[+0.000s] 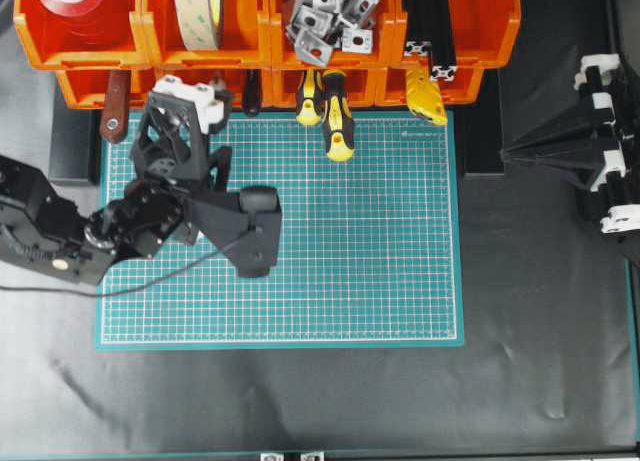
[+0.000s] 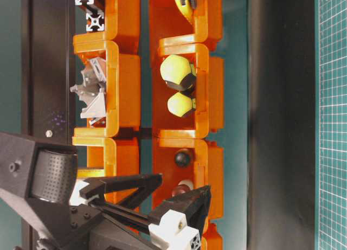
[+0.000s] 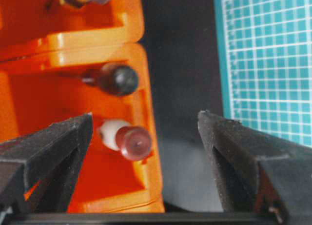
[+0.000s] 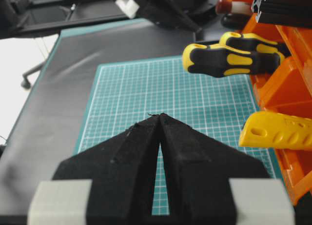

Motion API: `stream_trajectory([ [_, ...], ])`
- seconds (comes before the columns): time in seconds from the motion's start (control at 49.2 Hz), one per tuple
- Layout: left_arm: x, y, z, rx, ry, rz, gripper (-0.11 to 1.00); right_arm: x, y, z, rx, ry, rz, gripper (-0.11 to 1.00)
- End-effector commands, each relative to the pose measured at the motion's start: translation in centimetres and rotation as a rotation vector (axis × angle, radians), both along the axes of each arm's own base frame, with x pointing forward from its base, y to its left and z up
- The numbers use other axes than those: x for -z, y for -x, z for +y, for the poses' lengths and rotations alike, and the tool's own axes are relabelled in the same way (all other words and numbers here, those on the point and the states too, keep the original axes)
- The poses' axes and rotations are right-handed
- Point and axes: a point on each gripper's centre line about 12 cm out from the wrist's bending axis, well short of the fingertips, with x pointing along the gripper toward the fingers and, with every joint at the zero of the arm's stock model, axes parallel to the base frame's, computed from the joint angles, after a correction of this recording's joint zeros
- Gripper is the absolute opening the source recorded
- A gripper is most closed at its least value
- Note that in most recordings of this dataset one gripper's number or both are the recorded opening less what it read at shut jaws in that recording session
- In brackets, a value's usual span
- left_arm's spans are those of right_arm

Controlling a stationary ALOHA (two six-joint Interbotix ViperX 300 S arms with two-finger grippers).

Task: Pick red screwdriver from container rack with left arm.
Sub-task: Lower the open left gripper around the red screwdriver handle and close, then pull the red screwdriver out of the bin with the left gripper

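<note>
An open gap (image 3: 116, 108) is between the red screwdriver (image 3: 134, 143) and the black-knobbed tool, so the red screwdriver will come loose when I pull and that tool will stay behind.
The red screwdriver (image 3: 132, 142) lies in a lower bin of the orange container rack (image 3: 138, 30), its dark red end cap and white band pointing out at me. My left gripper (image 3: 145, 118) is open just in front of that bin, with the cap between its fingers and nearer the left one, touching neither. From table level the cap (image 2: 182, 188) shows between the spread fingertips of the left gripper (image 2: 184, 184). Overhead, the left gripper (image 1: 212, 89) covers the screwdriver at the rack (image 1: 150, 43). My right gripper (image 4: 159, 115) is shut and empty, parked at the right (image 1: 512, 153).
A black-knobbed tool (image 3: 120, 79) lies in the same bin beside the red screwdriver. Two yellow-and-black screwdrivers (image 1: 330, 106) stick out of the neighbouring bin over the green cutting mat (image 1: 330, 251). A yellow tool (image 1: 426, 94) and a brown flat handle (image 1: 114, 109) also hang out.
</note>
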Motion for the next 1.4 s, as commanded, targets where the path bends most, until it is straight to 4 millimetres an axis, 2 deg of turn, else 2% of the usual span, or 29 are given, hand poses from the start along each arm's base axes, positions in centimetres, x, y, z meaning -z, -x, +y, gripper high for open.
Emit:
stream_trajectory([
  [0.0,-1.1,0.4,0.7,-0.015,0.010,-0.035,0.86,-0.4,-0.2,0.0,-0.002,0.001,-0.008,0.00],
  [0.386,-1.0,1.1,2.0,-0.044,0.010,-0.031,0.86,-0.4,-0.2,0.0,-0.002,0.001,-0.008,0.00],
  [0.773,-1.0,0.9,2.0,-0.043,0.012,-0.033,0.83,-0.4,-0.2,0.0,-0.002,0.001,-0.009,0.00],
  [0.895,-1.1,0.9,2.0,-0.045,0.011,-0.034,0.70,-0.5,-0.2,0.0,-0.002,0.001,-0.011,0.00],
  [1.078,-1.2,0.9,1.5,-0.035,0.011,-0.034,0.32,-0.5,-0.2,0.0,-0.001,-0.004,-0.014,0.00],
  [1.383,-3.1,1.1,-1.2,-0.017,-0.004,-0.052,0.30,-0.6,-0.2,0.0,-0.001,-0.003,-0.024,0.00],
])
